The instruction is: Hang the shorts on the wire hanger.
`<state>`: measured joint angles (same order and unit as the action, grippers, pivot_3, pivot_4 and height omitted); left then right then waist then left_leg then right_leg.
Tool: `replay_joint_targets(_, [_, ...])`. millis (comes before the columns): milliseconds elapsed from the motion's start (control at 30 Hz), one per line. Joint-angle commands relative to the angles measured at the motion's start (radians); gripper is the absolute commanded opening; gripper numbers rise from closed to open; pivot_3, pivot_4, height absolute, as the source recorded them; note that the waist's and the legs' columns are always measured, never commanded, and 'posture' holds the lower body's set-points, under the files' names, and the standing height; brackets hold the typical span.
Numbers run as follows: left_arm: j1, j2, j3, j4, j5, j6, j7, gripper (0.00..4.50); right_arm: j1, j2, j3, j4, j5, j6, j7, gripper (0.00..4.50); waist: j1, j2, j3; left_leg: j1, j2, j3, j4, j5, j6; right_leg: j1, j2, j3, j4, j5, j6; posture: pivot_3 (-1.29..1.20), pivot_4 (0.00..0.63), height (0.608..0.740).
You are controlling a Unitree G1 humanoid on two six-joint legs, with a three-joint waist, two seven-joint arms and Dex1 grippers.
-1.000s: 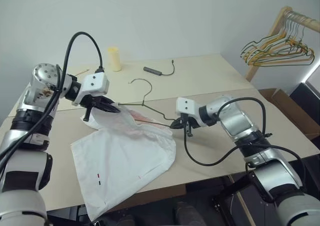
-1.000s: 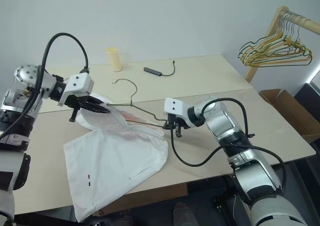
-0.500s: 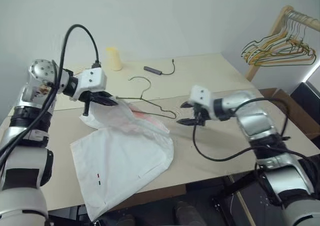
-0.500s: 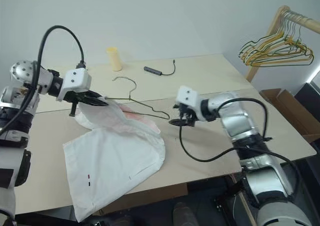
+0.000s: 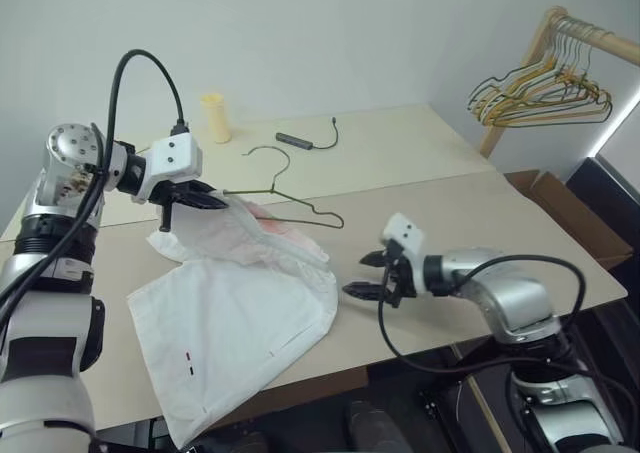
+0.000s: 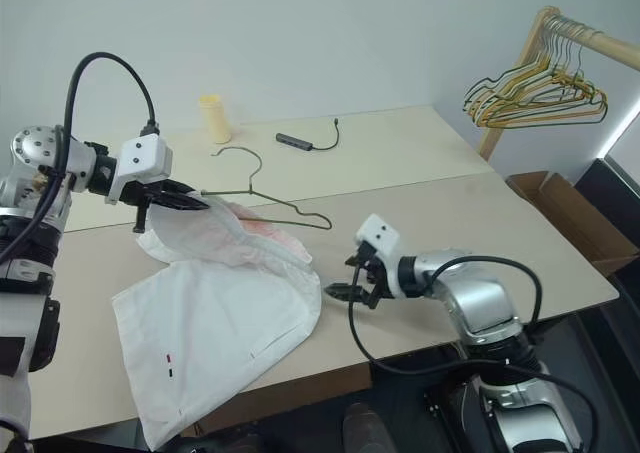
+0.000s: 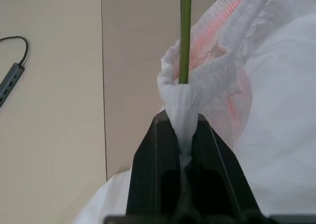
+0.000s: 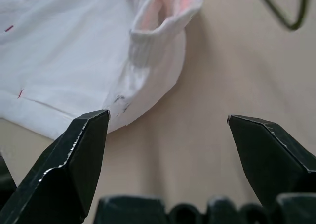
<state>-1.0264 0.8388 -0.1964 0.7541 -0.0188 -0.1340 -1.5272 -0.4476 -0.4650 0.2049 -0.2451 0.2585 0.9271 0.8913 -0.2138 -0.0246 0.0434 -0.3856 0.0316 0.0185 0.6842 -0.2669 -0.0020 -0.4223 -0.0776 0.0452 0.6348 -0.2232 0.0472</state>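
I can see pink inside the gathered waistband [image 5: 290,235], so I expect a red drawstring to be hidden in the white shorts [image 5: 240,308] when I lift them.
The white shorts [image 5: 235,303] lie spread on the table, their gathered waistband [image 7: 207,70] lifted at the far left. My left gripper [image 5: 205,201] is shut on that bunched waistband. The thin dark wire hanger [image 6: 290,209] reaches from the pinched waistband [image 7: 185,36] out over the shorts to the right, its hook pointing to the back of the table. Its looped right end is free. My right gripper [image 5: 362,276] is open and empty, low over the table just right of the shorts' edge [image 8: 148,51].
A pale yellow cylinder [image 5: 213,117] and a dark hub with a cable [image 5: 295,140] sit at the back of the table [image 5: 450,203]. A wooden rack with several coloured hangers [image 5: 540,78] stands at the far right, a cardboard box [image 5: 555,208] below it.
My right gripper let go of the hanger's right end, opened, and drew back and down towards the table's front. The left gripper kept its hold with hardly any movement.
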Motion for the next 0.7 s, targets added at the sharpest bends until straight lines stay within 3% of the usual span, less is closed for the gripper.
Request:
replay_joint_targets(33, [-0.012, 0.017, 0.039, -0.04, -0.014, 0.0, 0.009, 0.0, -0.013, 0.033, 0.016, -0.018, 0.008, -0.007, -0.056, 4.42, 0.0, 0.0, 0.0, 0.0, 0.0, 0.0, 0.0, 0.0, 0.0, 0.0, 0.0, 0.0, 0.0, 0.0, 0.0, -0.18, 0.0, 0.74])
replay_joint_targets(133, [-0.002, 0.017, 0.044, -0.055, -0.016, 0.009, 0.013, 0.0, -0.029, 0.062, 0.023, 0.011, 0.015, 0.011, -0.085, 3.85, 0.001, 0.0, 0.0, 0.0, 0.0, -0.001, 0.0, 0.0, 0.0, 0.0, 0.0, 0.0, 0.0, 0.0, 0.0, -0.18, 0.0, 0.74])
replay_joint_targets(500, [0.032, 0.033, 0.089, -0.115, -0.059, 0.053, -0.001, 0.0, -0.072, 0.111, 0.036, 0.078, 0.016, 0.039, -0.158, 0.04, 0.001, 0.0, 0.0, 0.0, 0.0, -0.006, 0.0, 0.0, 0.0, 0.0, 0.0, 0.0, 0.006, 0.0, 0.0, -0.17, 0.0, 0.74])
replay_joint_targets(700, [0.072, 0.095, 0.1, -0.166, -0.198, 0.066, -0.087, 0.0, -0.102, 0.084, -0.022, 0.163, 0.039, 0.001, -0.132, 0.01, -0.006, 0.0, 0.0, 0.0, 0.0, -0.007, 0.0, 0.0, 0.0, 0.0, 0.0, 0.0, 0.006, 0.0, 0.0, -0.17, 0.0, 0.74])
